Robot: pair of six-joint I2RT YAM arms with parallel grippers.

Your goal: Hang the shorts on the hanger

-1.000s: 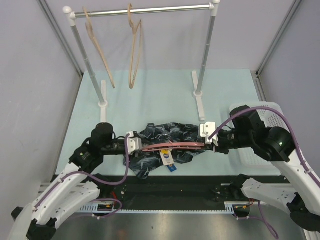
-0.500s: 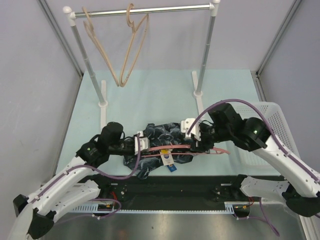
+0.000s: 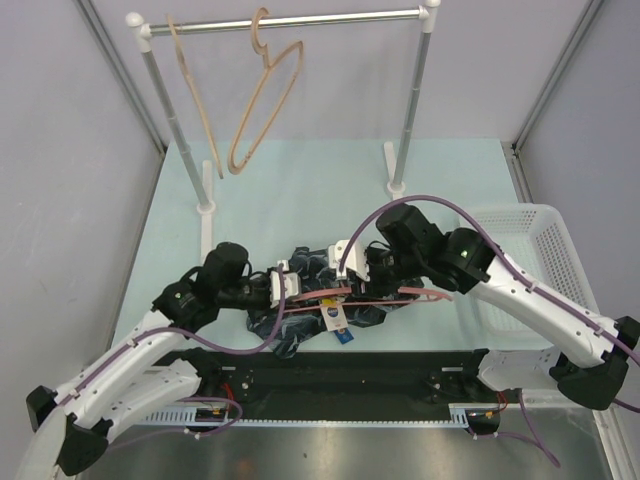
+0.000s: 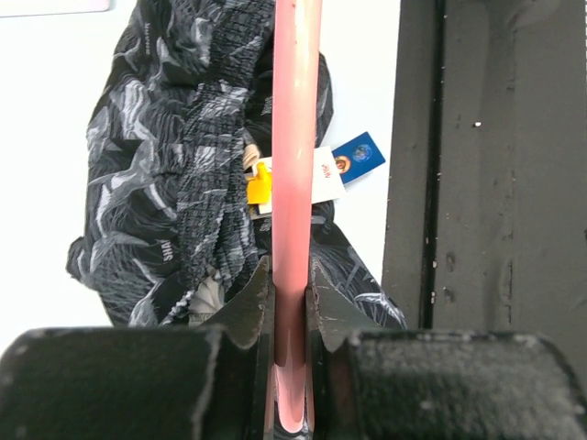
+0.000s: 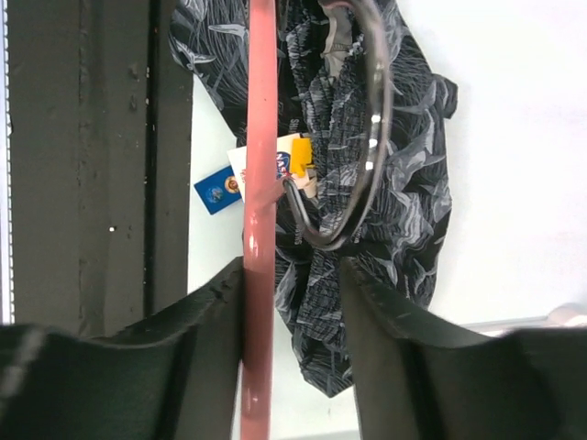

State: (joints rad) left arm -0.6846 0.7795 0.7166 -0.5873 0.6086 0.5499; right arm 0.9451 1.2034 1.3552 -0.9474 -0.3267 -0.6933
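The hanger's bar [image 5: 258, 289] is off-center in my open right gripper. I should first line up the middle of the fingers with the bar [image 5: 260, 229] next to the hanger's hook and close them.
The dark navy shorts [image 3: 312, 262] lie crumpled on the table near its front edge. The thin pink-red hanger [image 3: 425, 294] lies across them. My left gripper [image 3: 289, 290] is shut on the hanger's bar [image 4: 295, 137], with the shorts [image 4: 165, 137] and their yellow tag [image 4: 260, 189] just beyond the jaws. My right gripper [image 3: 352, 272] is open. In the right wrist view the bar [image 5: 260, 137] rests against one finger [image 5: 206, 321], with a gap to the other. The silver hook [image 5: 376, 119] lies over the shorts [image 5: 417, 174].
A metal rack [image 3: 300, 20] stands at the back with two tan wooden hangers [image 3: 262, 110] on it. A white basket [image 3: 525, 250] sits at the right. The black front rail [image 3: 330, 372] runs just below the shorts. A blue tag [image 4: 358, 158] lies by the rail.
My right gripper has opened and moved left along the hanger toward its middle, leaving the hanger's right end sticking out. My left gripper moved slightly right. The wooden hangers have swung.
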